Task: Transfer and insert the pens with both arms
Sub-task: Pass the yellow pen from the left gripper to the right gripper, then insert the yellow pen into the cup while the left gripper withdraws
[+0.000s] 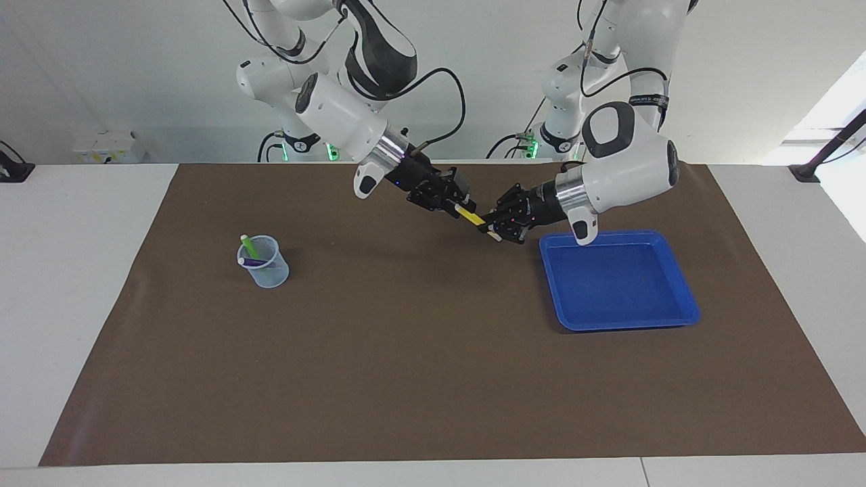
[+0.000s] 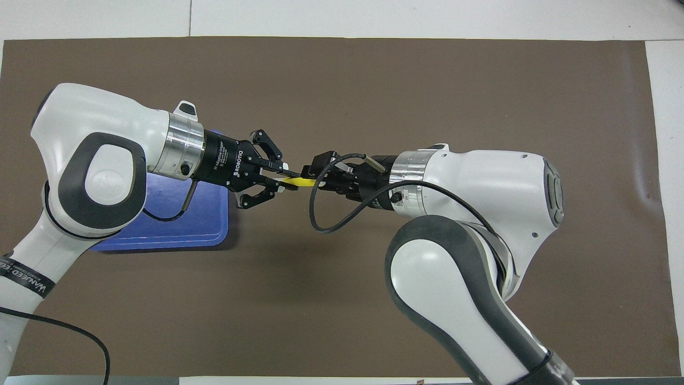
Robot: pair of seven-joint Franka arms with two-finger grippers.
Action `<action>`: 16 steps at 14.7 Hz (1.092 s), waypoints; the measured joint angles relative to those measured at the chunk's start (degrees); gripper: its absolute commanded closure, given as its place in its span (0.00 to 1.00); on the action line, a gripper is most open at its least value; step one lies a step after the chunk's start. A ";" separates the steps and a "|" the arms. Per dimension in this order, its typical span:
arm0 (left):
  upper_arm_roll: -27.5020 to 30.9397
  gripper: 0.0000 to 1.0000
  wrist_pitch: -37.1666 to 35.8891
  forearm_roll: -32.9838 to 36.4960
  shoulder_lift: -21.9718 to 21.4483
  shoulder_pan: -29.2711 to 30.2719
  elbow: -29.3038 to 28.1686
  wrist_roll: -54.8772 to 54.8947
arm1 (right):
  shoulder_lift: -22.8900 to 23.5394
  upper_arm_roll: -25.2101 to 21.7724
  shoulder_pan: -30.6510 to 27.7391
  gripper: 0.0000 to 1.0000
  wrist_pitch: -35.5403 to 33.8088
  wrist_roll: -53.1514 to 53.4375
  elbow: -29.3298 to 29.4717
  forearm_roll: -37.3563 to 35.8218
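My left gripper is holding the yellow pen's cap end (image 1: 494, 236), far from the cup (image 1: 264, 262). It should open and back away before my right gripper carries the pen there.
The yellow pen (image 1: 471, 216) is held tilted in the air over the brown mat, between the two grippers, with its end at my left gripper lower; it also shows in the overhead view (image 2: 298, 183). My left gripper (image 1: 497, 228) (image 2: 281, 179), beside the blue tray, is shut on the pen's pale cap end. My right gripper (image 1: 462, 205) (image 2: 314, 181) is at the pen's other end, with that end between its tips. The green pen (image 1: 247, 246) and the purple pen (image 1: 256, 262) stand in a clear cup (image 1: 264, 264) toward the right arm's end of the table. The cup is hidden in the overhead view.
A blue tray (image 1: 619, 318) (image 2: 176, 224) lies toward the left arm's end of the table, partly under the left arm in the overhead view. A brown mat (image 1: 406, 379) covers the table. The white bases of my two arms, with green lights, stand at the robots' side of the table.
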 measured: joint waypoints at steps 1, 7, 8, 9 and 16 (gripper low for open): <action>0.03 1.00 0.08 -0.02 -0.02 0.04 0.02 -0.04 | 0.00 -0.02 -0.03 1.00 -0.03 0.00 -0.07 -0.19; 0.10 0.00 0.09 -0.09 -0.35 0.17 0.02 -0.82 | 0.09 -0.07 -0.20 1.00 -0.31 -0.01 -0.11 -0.60; 0.07 0.00 0.25 -0.10 -0.52 0.14 0.02 -1.09 | 0.07 -0.07 -0.35 1.00 -0.94 -0.01 -0.04 -0.60; 0.02 0.00 0.62 -0.10 -0.84 0.07 0.03 -1.36 | 0.04 -0.07 -0.61 1.00 -1.97 -0.01 0.03 -0.60; 0.38 0.00 1.04 0.79 -3.45 1.40 -0.17 -2.08 | -0.15 -0.84 -19.60 1.00 -40.01 -15.71 11.28 -20.18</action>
